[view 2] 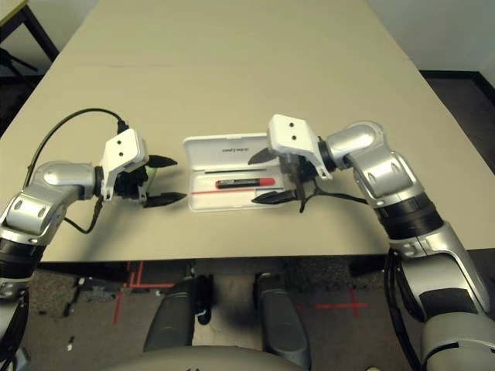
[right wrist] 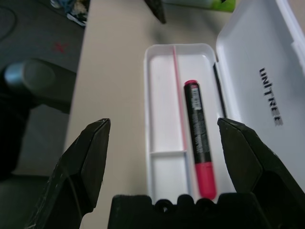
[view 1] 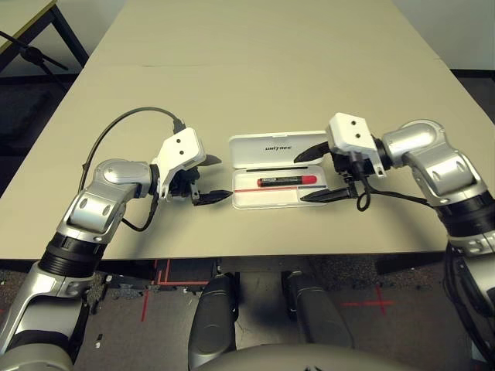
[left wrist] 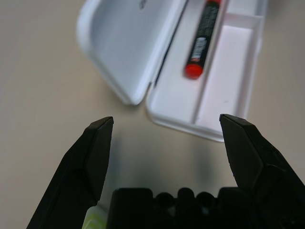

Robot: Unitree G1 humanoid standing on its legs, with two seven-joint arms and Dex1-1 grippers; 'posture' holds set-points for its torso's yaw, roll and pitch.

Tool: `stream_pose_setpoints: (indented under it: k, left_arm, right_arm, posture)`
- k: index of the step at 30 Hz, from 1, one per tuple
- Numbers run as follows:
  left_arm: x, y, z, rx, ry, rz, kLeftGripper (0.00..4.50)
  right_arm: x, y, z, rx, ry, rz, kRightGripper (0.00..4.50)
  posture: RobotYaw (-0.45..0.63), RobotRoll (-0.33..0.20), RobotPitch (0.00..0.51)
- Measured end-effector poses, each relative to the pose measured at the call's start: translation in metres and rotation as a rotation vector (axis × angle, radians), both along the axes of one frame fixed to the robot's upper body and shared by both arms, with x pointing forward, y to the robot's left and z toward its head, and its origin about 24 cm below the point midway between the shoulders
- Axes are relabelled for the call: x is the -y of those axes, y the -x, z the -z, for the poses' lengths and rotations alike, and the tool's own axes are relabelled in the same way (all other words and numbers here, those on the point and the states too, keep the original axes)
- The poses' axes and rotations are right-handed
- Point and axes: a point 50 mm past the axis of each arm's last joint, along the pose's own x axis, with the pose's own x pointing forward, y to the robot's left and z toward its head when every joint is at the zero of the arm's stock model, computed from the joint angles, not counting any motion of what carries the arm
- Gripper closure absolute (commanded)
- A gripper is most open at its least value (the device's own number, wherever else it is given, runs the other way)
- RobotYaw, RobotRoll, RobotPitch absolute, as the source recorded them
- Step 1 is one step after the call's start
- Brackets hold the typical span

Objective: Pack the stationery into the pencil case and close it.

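The light-green highlighter (left wrist: 95, 218) will fit flat inside the long front compartment (view 1: 265, 198) when the robot lowers it there, because that compartment is empty up to its cross divider.
The white pencil case (view 1: 267, 199) lies open in the middle of the table, its lid (view 1: 255, 151) with the dark lettering folded back flat. The red-and-black marker (view 1: 288, 181) lies inside the tray, along its back edge. My left gripper (view 1: 223, 178) is open just left of the case, low over the table. A bit of the light-green highlighter (left wrist: 93, 220) shows under its left finger, and also beyond the case (right wrist: 209, 4). My right gripper (view 1: 300, 178) is open over the tray's right end, its fingers straddling the marker. The grey block is hidden.
The beige table (view 1: 255, 62) stretches far back with free room behind the case. Its front edge (view 1: 255, 255) runs close in front of the tray. A black cable (view 1: 131, 116) loops up from my left wrist. Another table (view 1: 23, 19) stands at far left.
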Motion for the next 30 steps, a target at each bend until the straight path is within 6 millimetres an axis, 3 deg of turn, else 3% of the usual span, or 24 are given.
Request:
stream_pose_setpoints:
  k: [5,14,30]
  left_arm:
    - [-0.011,-0.001,-0.001,-0.015,-0.01,-0.139,0.0]
    - [-0.021,-0.003,0.008,-0.065,-0.032,-0.417,0.0]
    - [-0.023,0.001,0.018,-0.105,-0.071,-0.635,0.0]
  right_arm:
    - [0.015,0.003,-0.002,-0.046,-0.008,0.058,0.03]
    - [0.016,0.005,0.001,-0.053,-0.012,0.078,0.03]
    - [0.016,0.005,0.002,-0.041,-0.015,0.075,0.03]
  posture:
    - [0.02,0.0,0.216]
    - [0.03,0.0,0.218]
    - [0.04,0.0,0.223]
